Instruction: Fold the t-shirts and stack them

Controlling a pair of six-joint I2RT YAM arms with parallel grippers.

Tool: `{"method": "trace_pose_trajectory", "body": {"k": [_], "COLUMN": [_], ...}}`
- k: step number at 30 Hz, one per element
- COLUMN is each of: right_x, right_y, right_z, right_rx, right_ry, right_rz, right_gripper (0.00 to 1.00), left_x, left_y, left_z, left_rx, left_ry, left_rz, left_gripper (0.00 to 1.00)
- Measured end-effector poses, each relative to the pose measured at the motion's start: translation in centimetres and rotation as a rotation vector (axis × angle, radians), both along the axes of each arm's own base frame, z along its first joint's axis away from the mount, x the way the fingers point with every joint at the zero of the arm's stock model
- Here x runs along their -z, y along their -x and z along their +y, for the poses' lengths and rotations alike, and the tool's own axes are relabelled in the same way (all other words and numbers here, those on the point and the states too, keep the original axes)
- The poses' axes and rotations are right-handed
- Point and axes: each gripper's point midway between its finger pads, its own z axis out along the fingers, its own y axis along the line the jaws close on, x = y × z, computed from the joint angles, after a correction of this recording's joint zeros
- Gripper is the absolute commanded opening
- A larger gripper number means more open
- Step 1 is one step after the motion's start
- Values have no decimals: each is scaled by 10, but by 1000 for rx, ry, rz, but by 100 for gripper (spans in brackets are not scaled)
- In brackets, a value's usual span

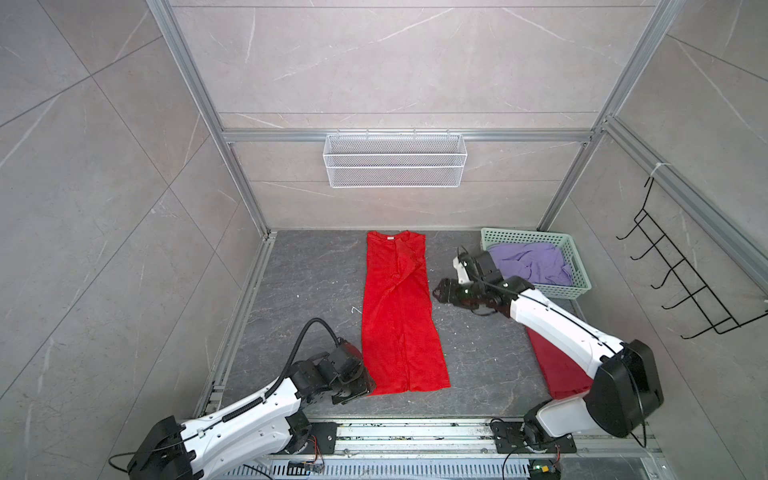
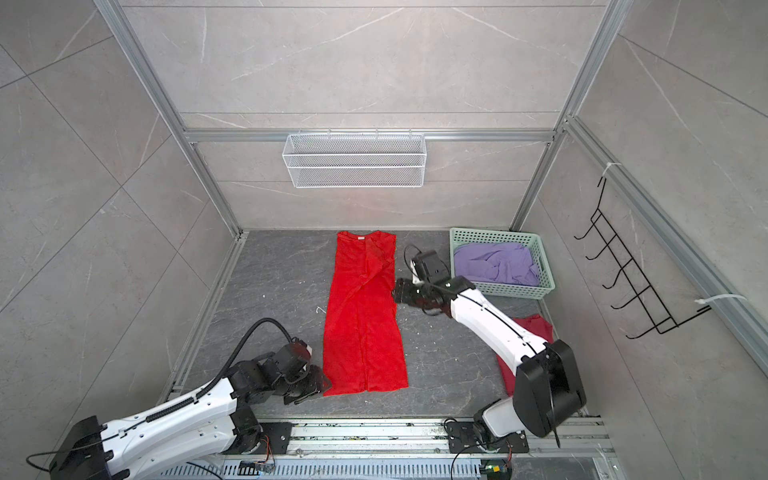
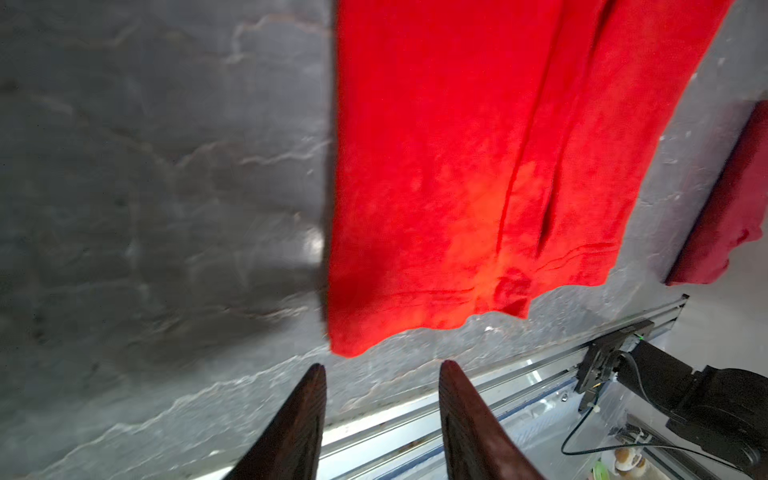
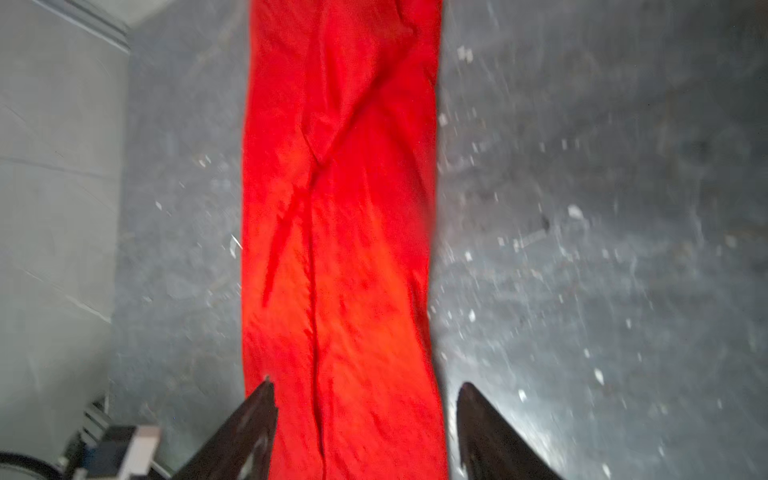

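Note:
The bright red t-shirt is flat and the robot's left gripper is at one hem corner (image 2: pixel 329 391), so the right gripper should continue to go to the free hem corner (image 2: pixel 404 385) and close there.
A bright red t-shirt (image 1: pixel 399 316) (image 2: pixel 361 320) lies flat mid-table, folded lengthwise into a long strip, white neck label at the far end. My left gripper (image 1: pixel 369 390) (image 3: pixel 382 368) stands open just off its near left corner, nothing between the fingers. Beside the strip's right edge at mid-length, my right gripper (image 1: pixel 437 291) (image 4: pixel 366 385) is open with the red cloth (image 4: pixel 340 249) showing below its jaws. A darker red t-shirt (image 1: pixel 557 370) (image 3: pixel 735 208) lies near right, partly hidden under the right arm. The lavender t-shirt (image 1: pixel 532 262) (image 2: pixel 494 262) sits crumpled in the basket.
The mint-green basket (image 1: pixel 540 239) stands at the back right corner. A white wire basket (image 1: pixel 395 162) hangs on the back wall and a black hook rack (image 1: pixel 681 282) on the right wall. An aluminium rail (image 1: pixel 415 436) runs along the table's front edge.

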Motion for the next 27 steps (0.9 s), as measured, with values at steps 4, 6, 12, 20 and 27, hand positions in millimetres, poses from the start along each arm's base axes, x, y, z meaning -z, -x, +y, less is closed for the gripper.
{"method": "trace_pose_trajectory", "body": {"k": [4, 6, 12, 20, 27], "right_x": [48, 64, 99, 108, 109], "right_y": [64, 87, 130, 152, 154], "right_z": [-7, -9, -14, 11, 17], "right_rx": [-22, -25, 2, -15, 23], "right_ry": [30, 26, 31, -24, -50], "right_rz": [131, 171, 267, 297, 303], "right_gripper": [68, 67, 64, 58, 47], "left_x": [1, 7, 23, 24, 24], "left_y": [6, 8, 9, 4, 2], "left_z": [4, 3, -4, -12, -2], "left_rx": [-23, -31, -45, -59, -81], "left_ry": [16, 26, 31, 47, 6], "left_rz": [20, 38, 87, 91, 72], "left_gripper": [48, 48, 46, 38, 42]}}
